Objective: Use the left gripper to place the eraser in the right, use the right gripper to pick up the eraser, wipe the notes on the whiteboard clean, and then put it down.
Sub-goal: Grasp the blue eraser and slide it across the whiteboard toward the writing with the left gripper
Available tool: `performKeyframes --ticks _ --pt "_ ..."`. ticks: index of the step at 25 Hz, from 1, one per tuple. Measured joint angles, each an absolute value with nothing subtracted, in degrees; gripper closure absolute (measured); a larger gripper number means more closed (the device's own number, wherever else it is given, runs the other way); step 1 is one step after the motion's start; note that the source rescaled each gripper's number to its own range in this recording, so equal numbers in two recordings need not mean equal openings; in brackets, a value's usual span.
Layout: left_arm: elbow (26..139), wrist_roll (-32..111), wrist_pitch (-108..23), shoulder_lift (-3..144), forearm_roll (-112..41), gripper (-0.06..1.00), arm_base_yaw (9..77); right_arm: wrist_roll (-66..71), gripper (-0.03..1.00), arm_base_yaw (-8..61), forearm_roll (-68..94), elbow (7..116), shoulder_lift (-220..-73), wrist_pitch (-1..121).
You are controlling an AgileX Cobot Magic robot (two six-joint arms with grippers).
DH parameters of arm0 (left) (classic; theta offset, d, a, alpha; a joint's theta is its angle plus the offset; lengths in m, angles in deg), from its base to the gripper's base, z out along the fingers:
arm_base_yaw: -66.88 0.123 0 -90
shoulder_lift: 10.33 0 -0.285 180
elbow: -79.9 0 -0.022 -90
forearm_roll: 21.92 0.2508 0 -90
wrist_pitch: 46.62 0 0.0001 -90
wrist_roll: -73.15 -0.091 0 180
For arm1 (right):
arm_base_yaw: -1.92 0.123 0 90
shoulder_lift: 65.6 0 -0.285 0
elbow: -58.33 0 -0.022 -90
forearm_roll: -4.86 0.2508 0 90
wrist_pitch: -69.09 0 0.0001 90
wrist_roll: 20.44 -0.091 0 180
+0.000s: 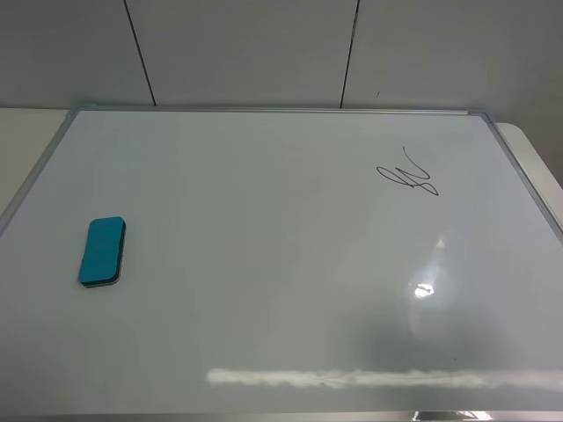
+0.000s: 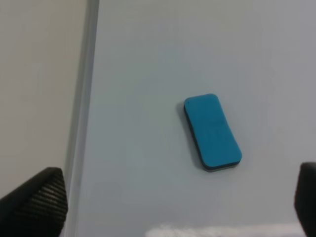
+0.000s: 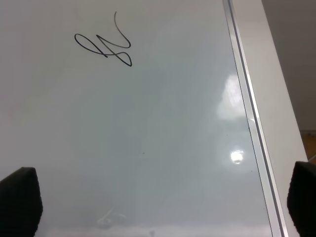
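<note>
The flat-lying teal eraser (image 1: 103, 251) will slide along flat when the robot's left gripper drags it, since the whiteboard's glossy surface (image 1: 251, 242) is clear beside the eraser.
A teal eraser (image 1: 103, 251) lies flat on the left part of the whiteboard (image 1: 264, 246); it also shows in the left wrist view (image 2: 212, 132). A black scribble (image 1: 408, 175) is on the board's upper right and shows in the right wrist view (image 3: 105, 43). My left gripper (image 2: 170, 217) is open and empty, held above the board short of the eraser. My right gripper (image 3: 160, 207) is open and empty, held above the board's right side, short of the scribble. Neither gripper shows in the exterior high view.
The board's aluminium frame (image 1: 33, 176) runs along the left edge, and also shows in the left wrist view (image 2: 81, 113). The right frame edge (image 3: 249, 113) borders a white table strip (image 3: 276, 98). A tiled wall (image 1: 264, 53) stands behind.
</note>
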State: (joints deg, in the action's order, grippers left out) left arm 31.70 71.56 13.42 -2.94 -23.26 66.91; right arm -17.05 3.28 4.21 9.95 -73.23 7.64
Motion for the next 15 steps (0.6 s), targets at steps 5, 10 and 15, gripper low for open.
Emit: performKeyframes --ticks 5,10,15 --pt "31.70 71.56 13.42 -2.94 -23.26 0.02 66.91 -17.05 -0.03 3.28 4.21 9.95 -73.23 7.64" --pt "31.70 71.56 13.42 -2.94 -23.26 0.02 66.91 -17.05 -0.03 3.28 4.21 9.95 -73.23 7.64" --pt "31.70 71.56 13.42 -2.94 -23.26 0.02 66.91 -17.05 -0.03 3.28 4.21 9.95 -73.23 7.64"
